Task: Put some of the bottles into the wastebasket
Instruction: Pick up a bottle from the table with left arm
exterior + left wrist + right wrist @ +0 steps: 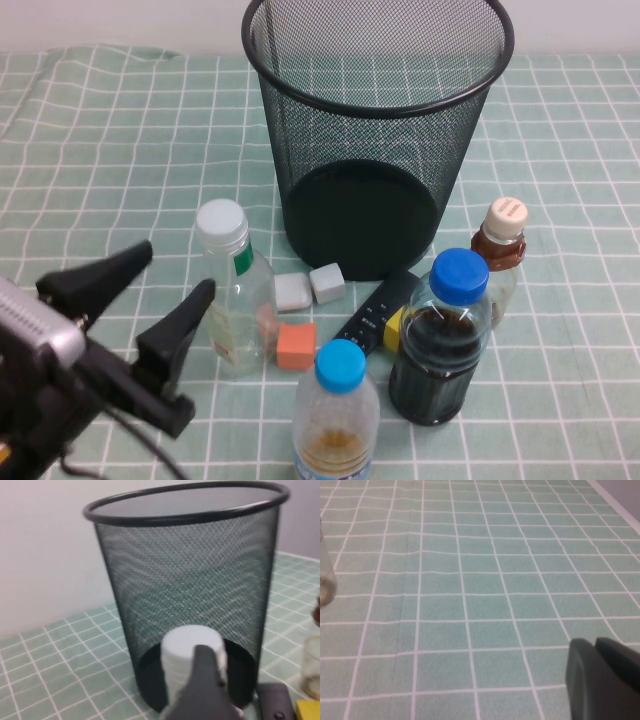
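I should keep moving my left gripper in, since its open fingers face the upright white-capped bottle (238, 312) with a clear path, until they are on both sides of its neck (236, 250), and then close them.
The black wire-mesh wastebasket (375, 130) stands at the back middle of the table. The white-capped bottle (236, 290) with the green-and-red label stands upright in front of it, to the left. The beige-capped bottle (499, 252) with the brown neck stands upright at the right. My left gripper (150, 300) is open and empty at the front left, its nearer finger just left of the white-capped bottle. In the left wrist view one finger (204, 685) shows in front of the white cap (189, 652) and the wastebasket (190, 580). My right gripper (602, 675) is shut over bare cloth.
A blue-capped bottle of dark liquid (440, 345) and a second blue-capped bottle (338, 415) stand at the front. Two grey cubes (310, 288), an orange cube (296, 345), a black remote (375, 310) and a yellow piece (394, 328) lie between the bottles. Green checked cloth (100, 150) covers the table.
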